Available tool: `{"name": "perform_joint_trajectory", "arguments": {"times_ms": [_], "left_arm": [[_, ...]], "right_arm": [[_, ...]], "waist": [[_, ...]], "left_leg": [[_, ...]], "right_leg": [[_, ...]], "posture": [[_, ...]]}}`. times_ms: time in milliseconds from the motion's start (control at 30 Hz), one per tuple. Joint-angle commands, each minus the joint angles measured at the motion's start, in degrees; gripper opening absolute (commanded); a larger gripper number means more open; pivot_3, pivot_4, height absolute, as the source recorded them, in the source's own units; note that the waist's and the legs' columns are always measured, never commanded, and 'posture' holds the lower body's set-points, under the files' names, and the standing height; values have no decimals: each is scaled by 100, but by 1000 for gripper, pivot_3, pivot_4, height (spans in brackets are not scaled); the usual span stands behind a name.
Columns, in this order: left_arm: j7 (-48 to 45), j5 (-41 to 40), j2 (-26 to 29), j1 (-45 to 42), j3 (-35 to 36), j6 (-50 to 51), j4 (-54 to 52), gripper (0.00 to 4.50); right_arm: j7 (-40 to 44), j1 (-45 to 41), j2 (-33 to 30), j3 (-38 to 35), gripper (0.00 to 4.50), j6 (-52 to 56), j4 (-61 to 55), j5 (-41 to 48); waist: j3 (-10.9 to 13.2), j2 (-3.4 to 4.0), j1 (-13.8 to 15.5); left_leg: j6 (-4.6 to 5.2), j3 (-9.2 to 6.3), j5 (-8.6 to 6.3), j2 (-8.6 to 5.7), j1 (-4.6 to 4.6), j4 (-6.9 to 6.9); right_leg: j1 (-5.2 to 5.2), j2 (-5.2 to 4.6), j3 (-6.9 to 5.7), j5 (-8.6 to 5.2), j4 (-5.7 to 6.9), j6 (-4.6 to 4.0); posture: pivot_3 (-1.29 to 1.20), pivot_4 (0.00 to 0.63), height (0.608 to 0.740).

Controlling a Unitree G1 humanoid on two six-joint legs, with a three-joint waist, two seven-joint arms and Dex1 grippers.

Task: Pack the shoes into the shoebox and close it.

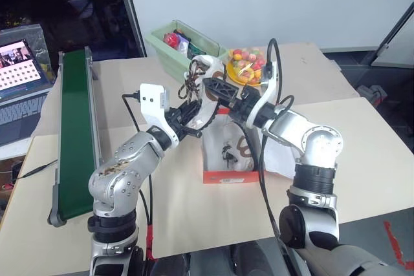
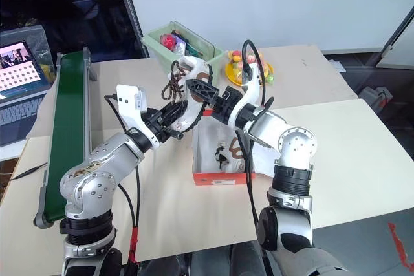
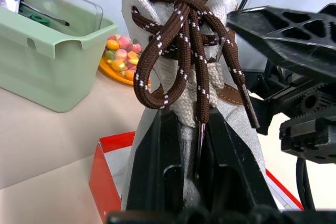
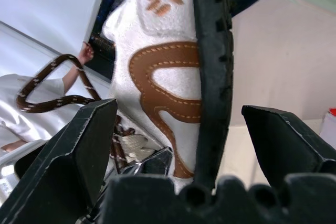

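The shoe is held on end by its upper [image 3: 187, 142] in my left gripper, so my right gripper should grab its brown-trimmed side [image 4: 164, 87] and lay the shoe down next to the second shoe.
A cream-white shoe [image 1: 210, 69] with dark brown laces hangs in the air above the open red-orange shoebox [image 1: 226, 176]. My left gripper [image 1: 191, 119] is shut on its upper, just below the lace bow [image 3: 184, 24]. From the other side, my right gripper [image 1: 224, 93] stands open. Its two fingers [image 4: 84, 145] straddle the shoe's black sole [image 4: 212, 77] without pressing on it. A second shoe [image 1: 233, 153] with brown trim lies inside the box. The box's red wall [image 3: 107, 171] shows under the held shoe.
A pale green plastic bin [image 1: 174, 46] stands behind the box, with an orange plate of coloured sweets [image 1: 246, 66] beside it. A green conveyor belt [image 1: 74, 134] runs along the table's left side. A laptop [image 1: 19, 69] sits at far left.
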Motion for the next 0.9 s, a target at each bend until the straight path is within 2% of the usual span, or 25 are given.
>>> {"name": "perform_joint_trajectory", "arguments": {"times_ms": [33, 200, 300, 367, 667, 700, 767, 900], "left_arm": [[26, -59, 29, -102, 20, -128, -199, 0], [42, -52, 74, -85, 32, -134, -205, 0], [36, -49, 103, -85, 22, -149, -197, 0], [24, -22, 136, -82, 1, -162, -188, 0], [-22, 177, 322, 103, -198, -305, -318, 0], [-13, 238, 333, 127, -194, -394, -335, 477], [-96, 361, 440, 150, -268, -520, -358, 1032], [-139, 501, 558, 121, -358, -618, -303, 2504]], "right_arm": [[-4, -55, -8, 72, 3084, 29, -177, 161], [30, -39, -18, 141, 1313, 1, -166, 164], [70, -53, -14, 167, 473, 2, -141, 177], [77, -60, -9, 178, 290, 15, -134, 204], [-233, -107, 211, -33, 280, -149, -190, 477], [-275, -119, 238, -54, 278, -176, -212, 503], [-385, -132, 303, -92, 278, -228, -258, 575], [-563, -114, 421, -141, 278, -348, -318, 651]], "waist": [[0, 0, -3], [0, 0, -5], [0, 0, -6], [0, 0, -5], [0, 0, -8], [0, 0, -8], [0, 1, -9], [0, 1, -8]], "left_leg": [[0, 0, 0, 0, 0, 0], [0, 0, 0, 0, -2, 0], [0, 0, 0, 0, -1, 0], [0, 0, 0, 0, 0, 0], [1, -1, 0, 1, 0, 0], [1, -1, 0, 1, 0, 0], [1, 0, 0, 1, 1, -1], [1, -1, 0, 1, 0, -1]], "right_leg": [[0, 0, 0, 0, 0, 0], [0, 0, 0, 0, 1, 0], [0, 0, 0, 0, 0, 0], [0, 0, 0, 0, 0, 0], [0, 1, 2, 0, 1, 0], [0, 1, 2, 0, 1, 0], [0, 1, 2, 0, 1, 0], [-2, 2, 4, 0, 1, 0]], "posture": [[0, 150, 740], [0, 150, 740], [0, 150, 740], [0, 150, 740], [0, 150, 740], [0, 150, 740], [0, 150, 740], [0, 150, 740]]}}
